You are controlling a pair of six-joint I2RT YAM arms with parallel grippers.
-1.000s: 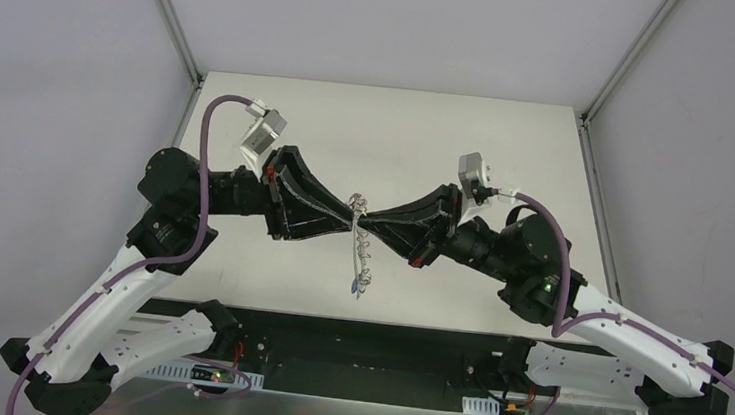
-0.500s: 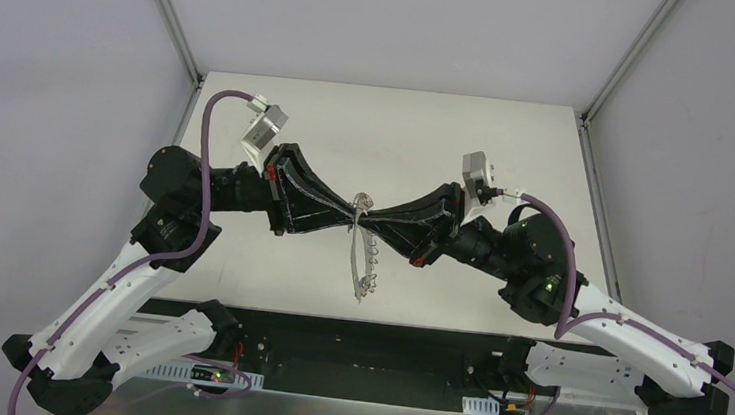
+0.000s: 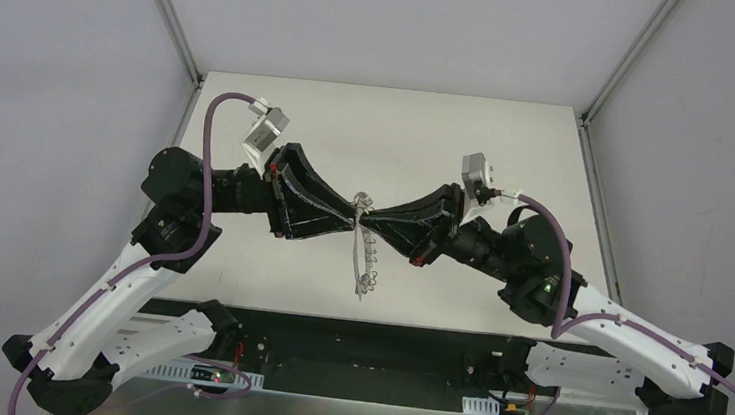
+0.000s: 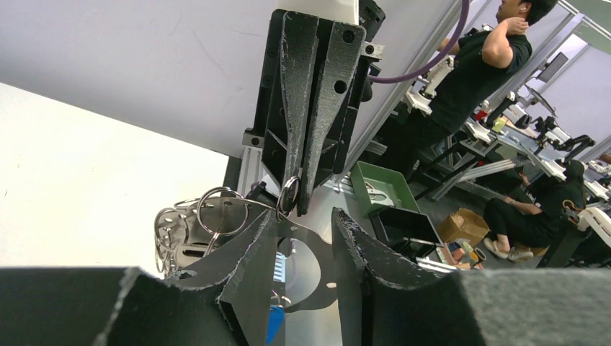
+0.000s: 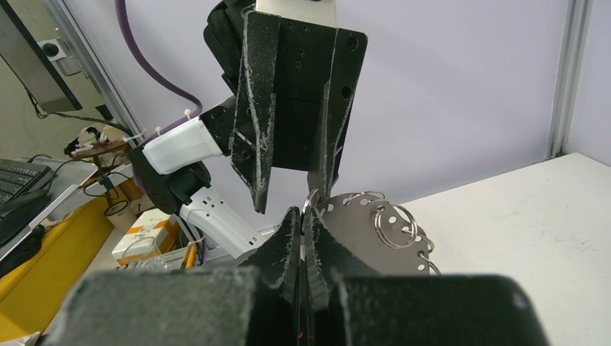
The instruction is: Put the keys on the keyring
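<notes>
The small ring (image 4: 289,195) is against the end of one finger of my open left gripper, so I should turn the keyring (image 3: 365,258) with my right gripper before my left gripper takes that ring.
Both grippers meet tip to tip above the table's middle. The keyring (image 3: 364,263), a silvery loop fringed with small split rings, hangs down from where they meet. In the right wrist view it is a flat holed metal band (image 5: 360,234). My right gripper (image 5: 302,213) is shut on a small ring (image 4: 288,196) at its top edge. My left gripper (image 4: 304,216) is open, its jaws either side of the band, the left finger (image 4: 252,245) against it. A bright blue key (image 4: 272,324) hangs below on the ring. The red and dark keys are out of view.
The white table (image 3: 469,146) lies below, with metal frame posts (image 3: 169,20) at its back corners. The arm bases sit on the black rail (image 3: 362,343) at the near edge. Beyond the table are a green bin (image 4: 378,189) and people.
The hanging keyring has swung slightly to the right. The left gripper has opened a little. Both grippers stay tip to tip.
</notes>
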